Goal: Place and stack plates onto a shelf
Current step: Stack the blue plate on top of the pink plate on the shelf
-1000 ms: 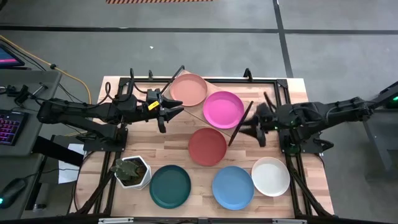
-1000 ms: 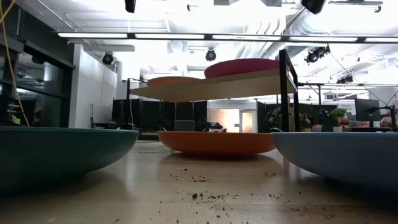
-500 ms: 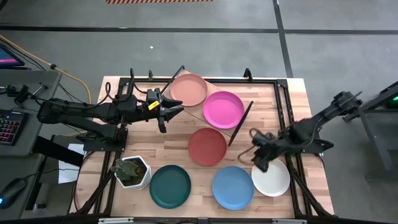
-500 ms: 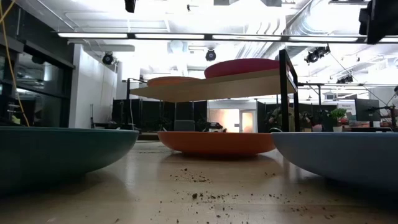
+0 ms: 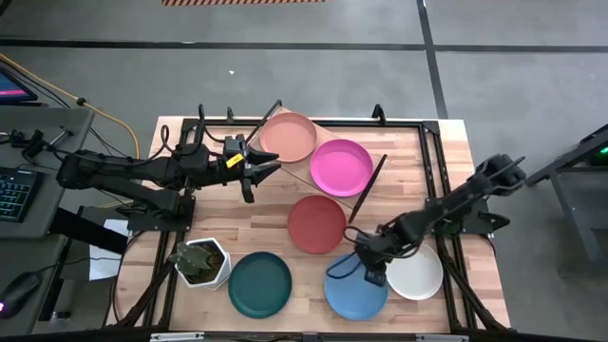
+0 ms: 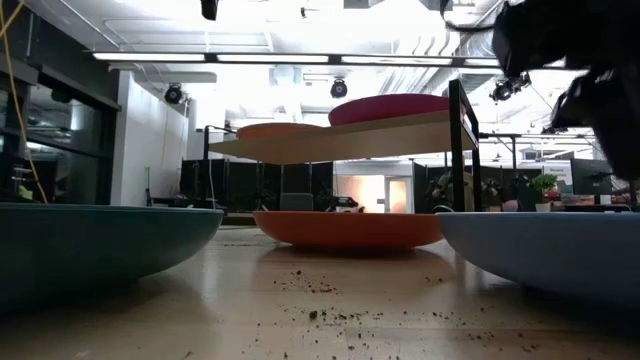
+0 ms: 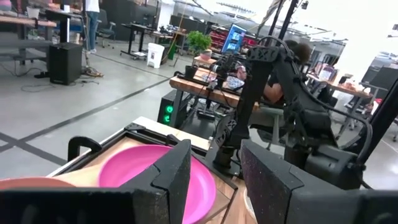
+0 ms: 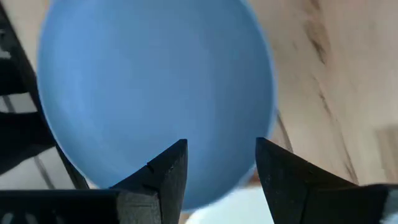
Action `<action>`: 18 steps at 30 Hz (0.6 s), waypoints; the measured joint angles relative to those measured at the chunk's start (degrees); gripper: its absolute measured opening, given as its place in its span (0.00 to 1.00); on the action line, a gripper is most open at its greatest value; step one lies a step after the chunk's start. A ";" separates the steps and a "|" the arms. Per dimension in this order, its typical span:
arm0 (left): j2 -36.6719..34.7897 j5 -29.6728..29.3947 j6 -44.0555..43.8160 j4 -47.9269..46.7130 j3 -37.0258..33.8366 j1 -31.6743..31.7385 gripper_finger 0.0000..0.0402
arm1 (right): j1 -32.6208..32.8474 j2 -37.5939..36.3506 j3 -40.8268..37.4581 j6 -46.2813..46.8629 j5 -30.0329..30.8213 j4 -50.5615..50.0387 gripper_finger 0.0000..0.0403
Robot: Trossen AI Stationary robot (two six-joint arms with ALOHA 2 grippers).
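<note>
The blue plate (image 5: 355, 294) will cover the magenta plate (image 5: 342, 167) completely when the robot stacks them, since the two plates look equally wide.
The peach plate (image 5: 288, 137) and the magenta plate (image 5: 341, 167) lie on the shelf (image 5: 321, 134) at the table's far side. The red plate (image 5: 316, 223) rests on the tabletop in the middle. The dark green (image 5: 259, 284), blue (image 5: 356, 287) and white (image 5: 418, 273) plates sit along the near edge. My right gripper (image 5: 366, 269) hangs open over the blue plate (image 8: 155, 81), pointing down at its far-right rim. My left gripper (image 5: 255, 169) waits open beside the shelf's left end, facing the magenta plate (image 7: 143, 174).
A white hexagonal plant pot (image 5: 201, 261) stands left of the green plate. Black frame rails (image 5: 439, 180) run along the table's edges. The shelf's black leg (image 5: 366, 188) slants between the magenta plate and my right arm. Soil crumbs (image 6: 330, 300) dot the tabletop in front.
My right gripper has swung from beside the shelf's right end toward the table's near edge and leftward, passing the white plate, and now tips down over the blue plate. No plate has moved.
</note>
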 joint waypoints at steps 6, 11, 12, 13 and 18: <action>0.00 0.02 2.20 0.14 0.00 0.08 0.33 | -2.75 2.22 0.00 -3.00 -0.73 1.93 0.42; 0.00 0.07 1.76 0.16 0.00 0.08 0.33 | -4.22 2.17 -0.01 -3.13 1.03 -3.13 0.42; 0.00 0.09 1.70 0.17 0.00 0.08 0.33 | -4.23 2.19 -0.02 -3.57 0.56 -3.24 0.42; 0.00 0.08 1.70 0.17 0.00 0.08 0.33 | -4.12 2.35 -0.01 -4.16 -0.22 -2.89 0.42; 0.00 0.09 0.56 0.15 0.00 0.08 0.33 | -3.69 3.78 -0.01 -5.10 -0.67 -2.04 0.42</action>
